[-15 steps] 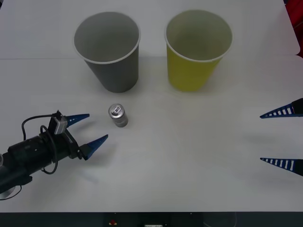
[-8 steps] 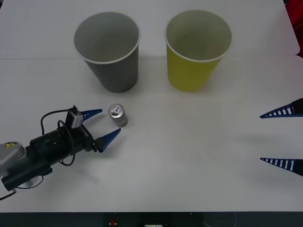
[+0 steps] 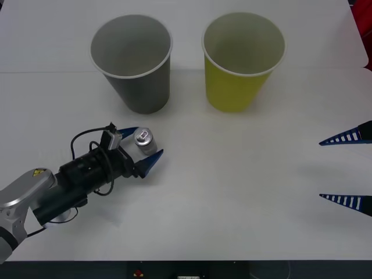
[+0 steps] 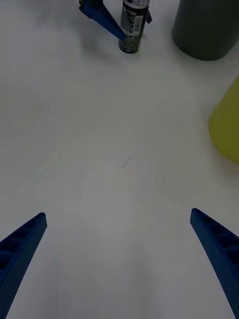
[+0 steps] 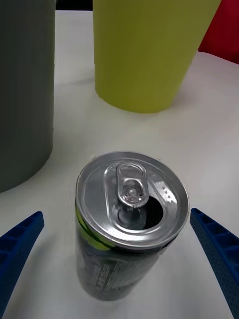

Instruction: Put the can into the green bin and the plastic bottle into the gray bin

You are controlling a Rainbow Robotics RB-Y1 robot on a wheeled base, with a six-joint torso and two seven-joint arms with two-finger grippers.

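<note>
The can [image 3: 145, 141] will tip over onto its side when the robot drops it into the green bin [image 3: 243, 63], because the bin is deep and much wider than the can.
The can [image 3: 143, 138] stands upright on the white table, a short way in front of the gray bin [image 3: 131, 61]. My left gripper [image 3: 149, 142] is open, with one blue finger on each side of the can and not touching it. In the left wrist view the can [image 5: 130, 199] sits between the open left gripper [image 5: 116, 214], with the gray bin [image 5: 22, 89] and the green bin [image 5: 144, 50] behind. The green bin [image 3: 243, 61] stands beside the gray one. My right gripper [image 3: 320, 170] waits open at the right edge. The plastic bottle is out of view.
Both bins are upright and look empty inside. The right wrist view shows the can [image 4: 133, 25], the left gripper's fingers [image 4: 102, 17], the gray bin [image 4: 209, 25] and the green bin [image 4: 229, 124] across bare table from the right gripper [image 4: 118, 214].
My left arm has moved forward and to the right until its open fingers straddle the can. The can, both bins and the right arm have not moved.
</note>
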